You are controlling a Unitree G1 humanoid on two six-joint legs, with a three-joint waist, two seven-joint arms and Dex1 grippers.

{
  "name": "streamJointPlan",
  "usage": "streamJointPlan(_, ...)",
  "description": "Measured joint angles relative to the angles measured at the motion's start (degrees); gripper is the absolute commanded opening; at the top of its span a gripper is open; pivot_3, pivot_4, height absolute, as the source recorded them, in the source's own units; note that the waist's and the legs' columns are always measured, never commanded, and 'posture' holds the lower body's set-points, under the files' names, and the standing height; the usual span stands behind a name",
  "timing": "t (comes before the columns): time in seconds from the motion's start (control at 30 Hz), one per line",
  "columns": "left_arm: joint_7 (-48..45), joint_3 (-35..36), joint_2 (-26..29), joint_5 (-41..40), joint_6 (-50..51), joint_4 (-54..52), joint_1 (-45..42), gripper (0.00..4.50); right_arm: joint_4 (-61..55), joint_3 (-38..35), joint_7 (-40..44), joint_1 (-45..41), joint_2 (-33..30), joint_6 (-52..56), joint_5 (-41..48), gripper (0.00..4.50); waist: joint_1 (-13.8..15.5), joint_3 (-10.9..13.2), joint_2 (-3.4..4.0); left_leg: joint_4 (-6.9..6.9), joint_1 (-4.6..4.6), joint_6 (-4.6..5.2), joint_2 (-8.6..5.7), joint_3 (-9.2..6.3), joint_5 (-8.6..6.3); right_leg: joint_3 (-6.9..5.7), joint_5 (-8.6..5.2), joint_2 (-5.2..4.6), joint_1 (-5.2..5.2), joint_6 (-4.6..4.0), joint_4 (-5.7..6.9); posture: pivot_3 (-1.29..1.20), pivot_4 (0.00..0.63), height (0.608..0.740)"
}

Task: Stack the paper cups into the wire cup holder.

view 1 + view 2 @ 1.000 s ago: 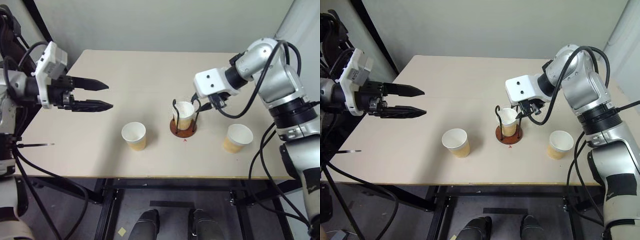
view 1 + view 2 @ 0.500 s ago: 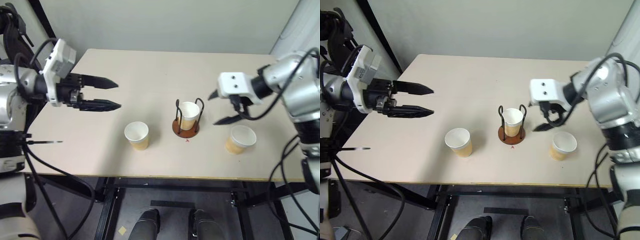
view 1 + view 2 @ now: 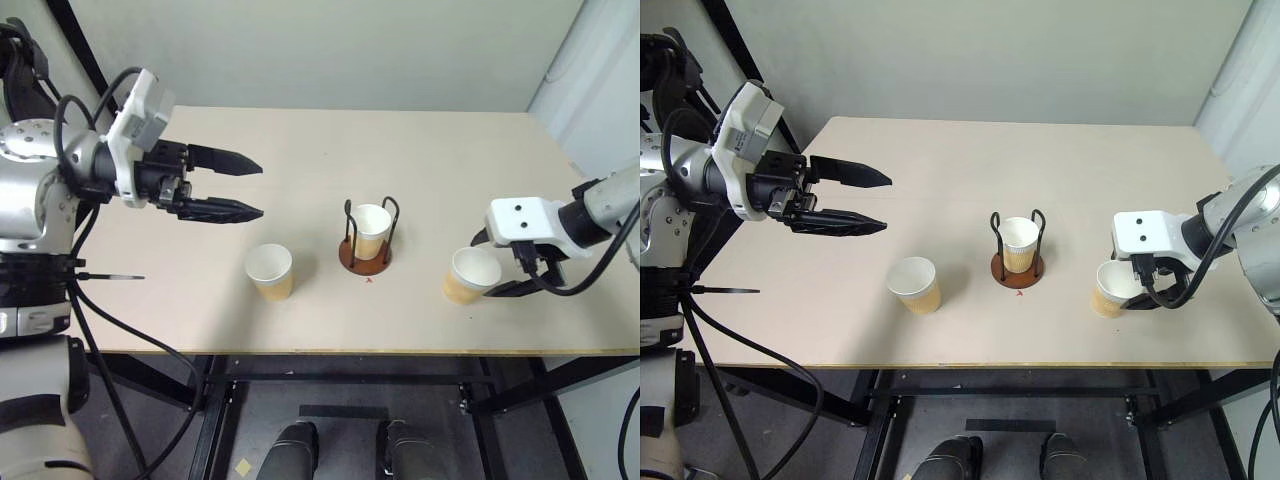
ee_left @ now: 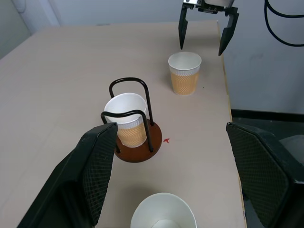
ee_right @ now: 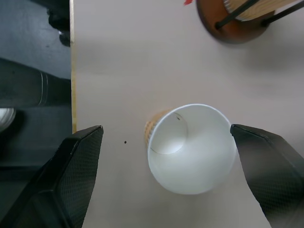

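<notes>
The paper cup gets narrower toward its base, so it will go down into the holder's cup almost to its rim when I lower it.
The wire cup holder stands mid-table with one paper cup upright between its black loops. Two more paper cups stand upright on the table, one to its left and one to its right. My right gripper is open and points down over the right cup. In the left wrist view its fingertips hang just above that cup's rim, one on each side, not touching. My left gripper is open and empty, held level above the table behind the left cup.
The table's front edge lies close to the loose cups, and its right edge is near my right gripper. A small red mark sits in front of the holder. Bare tabletop stretches behind the holder.
My right gripper drew away from the holder, opened wider and swung right and down to the right-hand cup. My left gripper shifted a little toward the middle. The cups stayed put.
</notes>
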Motion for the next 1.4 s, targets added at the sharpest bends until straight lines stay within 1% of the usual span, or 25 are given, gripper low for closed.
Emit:
streamJointPlan(0.2, -0.03, 0.01, 0.49, 0.01, -0.16, 0.00, 0.18, 3.92, 0.30, 0.87, -2.01, 1.15, 0.59, -3.32, -2.79, 4.46, 0.09, 0.00, 0.00, -0.02, -0.04, -0.01, 0.01, -0.01, -0.06, -0.01, 0.02, 0.00, 0.01, -0.03, 0.00, 0.00, 0.150, 0.740)
streamJointPlan(0.33, 0.04, 0.14, 1.53, 0.02, -0.16, -0.02, 0.55, 3.92, 2.82, 2.40, -2.80, 2.39, 0.80, -6.11, -5.20, 4.46, 0.15, 0.00, 0.00, -0.02, -0.10, 0.01, 0.00, -0.02, -0.18, -0.01, 0.13, 0.00, 0.00, -0.22, -0.02, 0.00, 0.150, 0.740)
streamJointPlan(0.53, 0.24, 0.31, 2.18, -0.02, -0.15, -0.04, 1.18, 3.92, 5.39, 2.87, -3.17, 3.25, 1.63, -8.82, -7.38, 4.46, 0.20, 0.00, 0.00, -0.02, -0.13, 0.04, 0.00, -0.01, -0.36, -0.01, 0.00, 0.00, 0.00, -0.22, -0.04, 0.00, 0.150, 0.740)
streamJointPlan(0.63, 0.29, 0.32, 2.29, -0.03, -0.15, -0.05, 1.19, 3.92, 6.01, 3.13, -3.35, 3.76, 2.66, -9.24, -7.97, 3.90, 0.20, 0.00, 0.00, -0.02, -0.14, 0.06, 0.00, -0.01, -0.39, -0.01, -0.03, 0.00, 0.00, -0.19, -0.05, 0.00, 0.150, 0.740)
streamJointPlan(0.73, 0.39, 0.32, 2.67, -0.02, -0.16, -0.05, 1.21, 3.92, 5.98, 3.48, -3.36, 4.17, 3.81, -9.31, -8.29, 2.81, 0.19, 0.00, 0.00, -0.02, -0.15, 0.06, 0.00, -0.01, -0.42, -0.01, -0.04, 0.00, 0.00, -0.18, -0.06, 0.00, 0.150, 0.740)
streamJointPlan(0.77, 0.39, 0.32, 2.79, -0.01, -0.16, -0.05, 1.21, 3.92, 5.98, 3.49, -3.36, 4.19, 3.94, -9.31, -8.30, 2.52, 0.19, 0.00, 0.00, -0.02, -0.15, 0.06, 0.00, -0.01, -0.42, -0.01, -0.05, 0.00, 0.00, -0.18, -0.06, 0.00, 0.150, 0.740)
streamJointPlan(0.8, 0.39, 0.32, 3.05, 0.00, -0.20, -0.05, 1.29, 3.92, 5.93, 3.48, -3.35, 4.20, 3.95, -9.32, -8.30, 2.08, 0.19, 0.00, 0.00, -0.02, -0.15, 0.06, 0.00, -0.01, -0.42, -0.02, -0.05, 0.00, 0.00, -0.18, -0.07, 0.00, 0.150, 0.740)
streamJointPlan(0.87, 0.41, 0.34, 3.42, 0.02, -0.31, -0.04, 1.48, 3.92, 5.56, 3.47, -3.29, 4.40, 3.95, -9.27, -8.27, 1.44, 0.19, 0.00, 0.00, -0.02, -0.15, 0.05, 0.00, -0.01, -0.43, -0.01, -0.06, 0.00, 0.00, -0.19, -0.07, 0.00, 0.150, 0.740)
streamJointPlan(0.97, 0.48, 0.39, 3.84, 0.03, -0.50, 0.03, 1.62, 3.92, 4.49, 3.47, -3.02, 5.38, 3.95, -9.03, -8.17, 0.29, 0.20, 0.00, -0.01, -0.02, -0.15, 0.04, 0.00, -0.02, -0.44, -0.01, -0.06, 0.00, 0.00, -0.20, -0.07, 0.00, 0.150, 0.740)
streamJointPlan(1.0, 0.48, 0.46, 3.95, 0.04, -0.53, 0.08, 1.63, 3.92, 4.42, 3.46, -2.92, 5.39, 3.94, -8.94, -8.16, 0.03, 0.20, 0.00, -0.01, -0.02, -0.15, 0.04, 0.00, -0.01, -0.44, -0.01, -0.06, 0.00, 0.00, -0.20, -0.07, 0.00, 0.150, 0.740)
streamJointPlan(1.3, 0.72, 1.06, 5.60, 1.87, -2.90, 4.06, 1.98, 3.92, 0.55, 3.34, -1.95, 5.93, 3.92, -5.76, -6.33, 0.03, 0.19, 0.00, -0.01, -0.02, -0.16, -0.01, 0.00, -0.02, -0.48, -0.02, -0.11, 0.00, 0.00, -0.25, -0.08, 0.00, 0.150, 0.740)
streamJointPlan(1.37, 0.68, 1.42, 6.76, 2.49, -3.26, 5.83, 2.43, 3.92, 0.51, 3.24, -1.82, 4.59, 4.14, -4.75, -5.66, 0.03, 0.19, 0.01, -0.01, -0.03, -0.16, -0.03, 0.00, -0.02, -0.51, -0.02, -0.12, 0.00, -0.02, -0.27, -0.08, 0.00, 0.150, 0.740)
streamJointPlan(1.4, 0.66, 1.81, 7.16, 2.59, -3.60, 6.65, 2.58, 3.92, 1.17, 3.10, -1.74, 2.55, 4.59, -4.52, -5.43, 0.03, 0.15, 0.01, 0.00, -0.03, -0.18, -0.03, 0.00, -0.01, -0.51, -0.02, -0.11, 0.00, -0.06, -0.28, -0.07, 0.00, 0.150, 0.740)
